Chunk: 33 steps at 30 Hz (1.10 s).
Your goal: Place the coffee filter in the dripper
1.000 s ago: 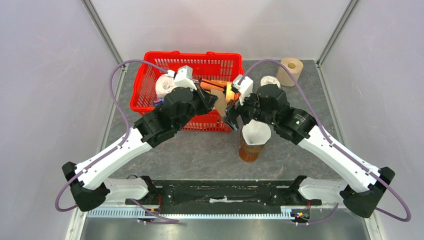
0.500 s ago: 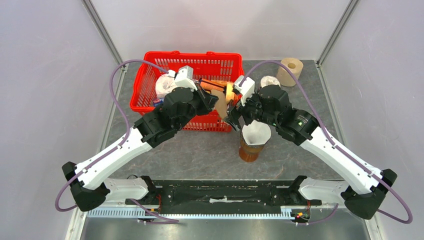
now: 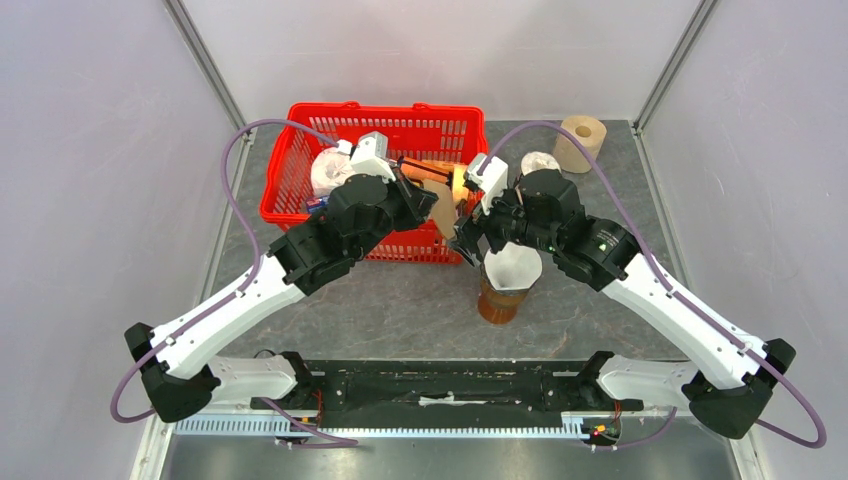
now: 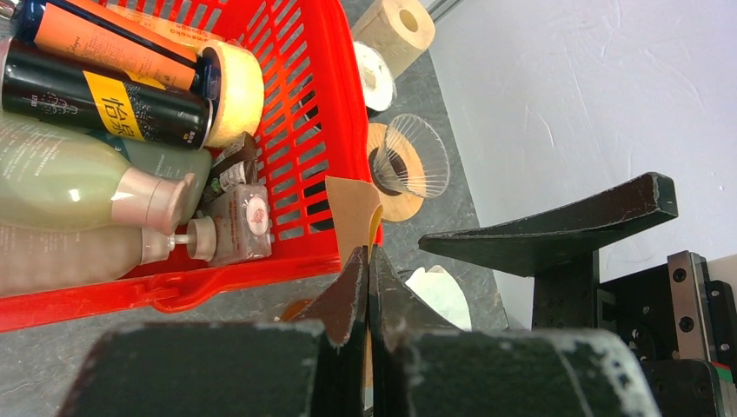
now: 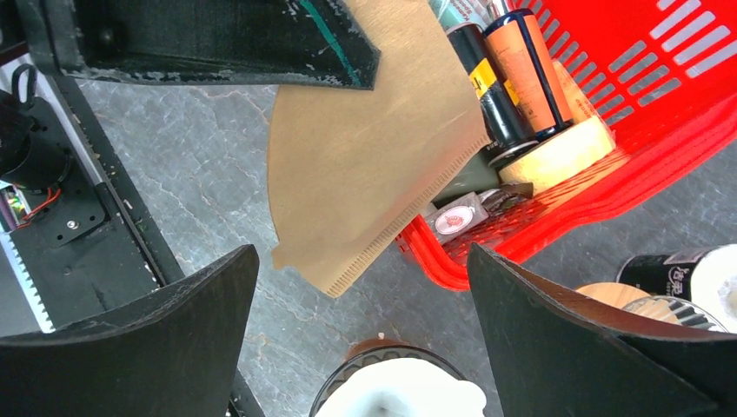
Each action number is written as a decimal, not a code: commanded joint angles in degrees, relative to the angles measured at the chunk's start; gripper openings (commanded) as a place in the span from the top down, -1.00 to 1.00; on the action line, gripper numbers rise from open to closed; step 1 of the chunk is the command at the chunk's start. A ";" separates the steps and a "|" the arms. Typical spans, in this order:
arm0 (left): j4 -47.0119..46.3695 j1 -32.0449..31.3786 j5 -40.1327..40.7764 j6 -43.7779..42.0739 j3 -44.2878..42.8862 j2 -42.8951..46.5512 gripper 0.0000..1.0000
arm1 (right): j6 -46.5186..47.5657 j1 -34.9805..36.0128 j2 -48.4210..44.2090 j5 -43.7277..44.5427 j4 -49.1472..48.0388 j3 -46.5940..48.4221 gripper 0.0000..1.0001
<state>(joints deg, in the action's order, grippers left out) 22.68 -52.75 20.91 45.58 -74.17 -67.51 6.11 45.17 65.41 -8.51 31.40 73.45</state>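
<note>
The coffee filter's lower corner [image 5: 334,280] hangs past my right gripper's fingers. So my right gripper should reach around the crimped edge [image 5: 372,254] and close before my left gripper opens.
A brown paper coffee filter [image 5: 365,148] hangs in the air by the red basket's front right corner, with my left gripper [image 4: 368,256] shut on its edge. From above, the filter [image 3: 444,207] sits just ahead of the left gripper [image 3: 432,203]. My right gripper [image 5: 365,347] is open right beside it, with the filter's lower corner above the gap between its fingers; from above it [image 3: 468,238] is just right of the filter. The glass dripper [image 4: 407,161] with a wooden collar stands on the table right of the basket, partly seen in the right wrist view [image 5: 647,304]. My right arm hides it from above.
The red basket [image 3: 300,160] holds bottles and a tape roll. An amber cup with a white filter [image 3: 508,278] stands below the right gripper. A brown paper roll [image 3: 581,141] and a white roll [image 3: 541,162] stand at the back right.
Hardly anything: the right arm has crept a little, its gripper staying open beside the filter. The left gripper holds the filter in the same place.
</note>
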 commanded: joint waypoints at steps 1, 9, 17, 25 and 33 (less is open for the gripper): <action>-0.80 -0.25 -0.15 -1.29 -1.15 -0.21 0.95 | 0.16 0.18 0.02 4.08 -1.88 1.97 -0.94; -0.73 -0.25 -0.01 -1.38 -1.15 -0.13 0.95 | -1.54 0.18 -0.21 5.47 -5.66 0.66 -0.94; -0.44 -0.25 1.33 -1.29 -1.33 -0.39 0.96 | -3.56 0.27 -0.56 -5.41 -5.82 0.83 -0.95; -0.44 -0.25 0.63 -1.73 -0.98 -0.18 0.95 | -4.78 0.45 1.74 6.35 -6.82 1.30 -0.94; -0.36 -0.25 0.63 -1.72 -0.93 -0.01 0.95 | -4.60 0.63 2.49 7.40 -6.95 1.16 -0.94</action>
<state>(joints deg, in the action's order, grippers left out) 22.70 -52.75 20.91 45.56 -74.17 -67.79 2.07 45.47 68.01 -4.14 26.87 73.43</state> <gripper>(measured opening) 0.029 0.971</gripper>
